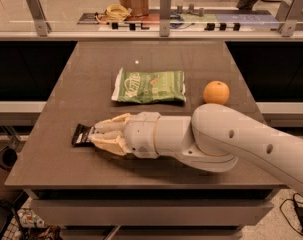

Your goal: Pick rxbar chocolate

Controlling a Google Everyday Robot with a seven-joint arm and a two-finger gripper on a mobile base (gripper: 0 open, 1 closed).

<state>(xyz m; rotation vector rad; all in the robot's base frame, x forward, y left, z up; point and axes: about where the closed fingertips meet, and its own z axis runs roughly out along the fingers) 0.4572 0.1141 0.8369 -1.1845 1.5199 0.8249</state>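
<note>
The robot's gripper is nearly level over the flat rxbar chocolate's end (82, 136), so it should open wide, tip its fingers down and close farther (86, 137) along the bar.
The rxbar chocolate (82, 134) is a small flat black wrapper with white lettering lying near the table's front left. Only its left end shows; the rest is hidden under my gripper. My gripper (94, 135) reaches in from the right at table level. Its two cream fingers (111, 124) are drawn together over the bar's right end, one at its far edge and one at its near edge. The bar still rests on the table top.
A green-and-white snack bag (150, 86) lies at the table's middle, behind the gripper. An orange (216, 92) sits to the right of it, just behind my arm. The table (51, 159) has its front edge close below the gripper. A glass-railed counter runs along the back.
</note>
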